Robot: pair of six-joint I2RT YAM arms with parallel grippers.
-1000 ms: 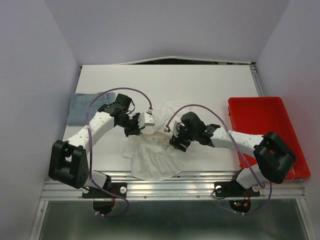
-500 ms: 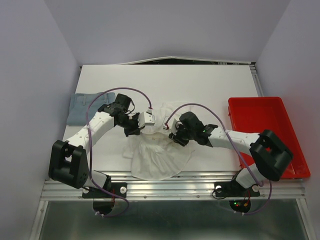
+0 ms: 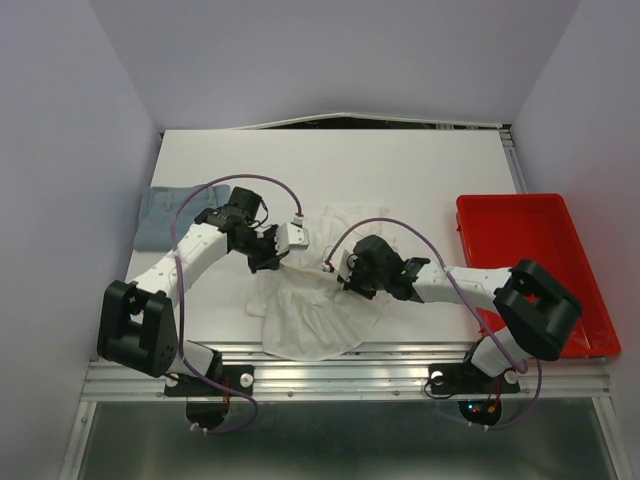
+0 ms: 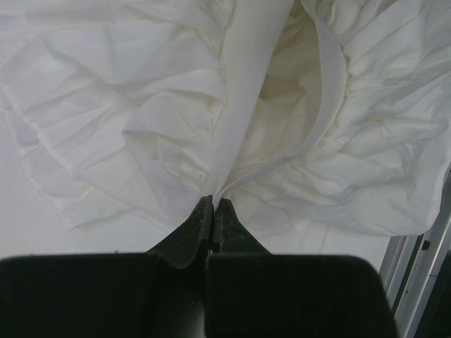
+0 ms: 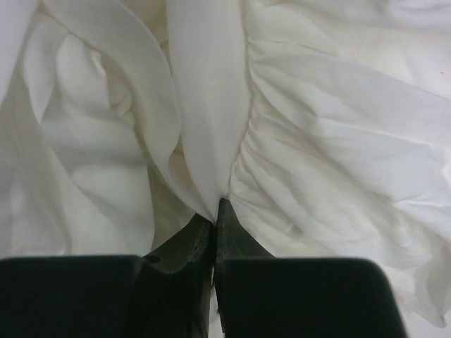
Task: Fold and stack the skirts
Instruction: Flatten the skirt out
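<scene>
My left gripper and right gripper are to swing the skirt's waistband to the far side and then pull it back, because the white skirt's hem is crumpled over the metal bar.
The white pleated skirt lies crumpled at the middle front of the table, its hem fanned toward the near edge. My left gripper is shut on the white skirt's waistband at the left end. My right gripper is shut on the same waistband at the right end. Both wrist views show thin cloth running down into the closed black fingertips. The light blue denim skirt lies folded at the left edge of the table, behind the left arm.
A red plastic tray stands at the right edge of the table. The metal rail runs along the near edge under the white skirt's hem. Purple cables loop over both arms.
My right gripper moved left and down onto the waistband and went from open to shut on it. The left gripper kept its grip and barely moved.
</scene>
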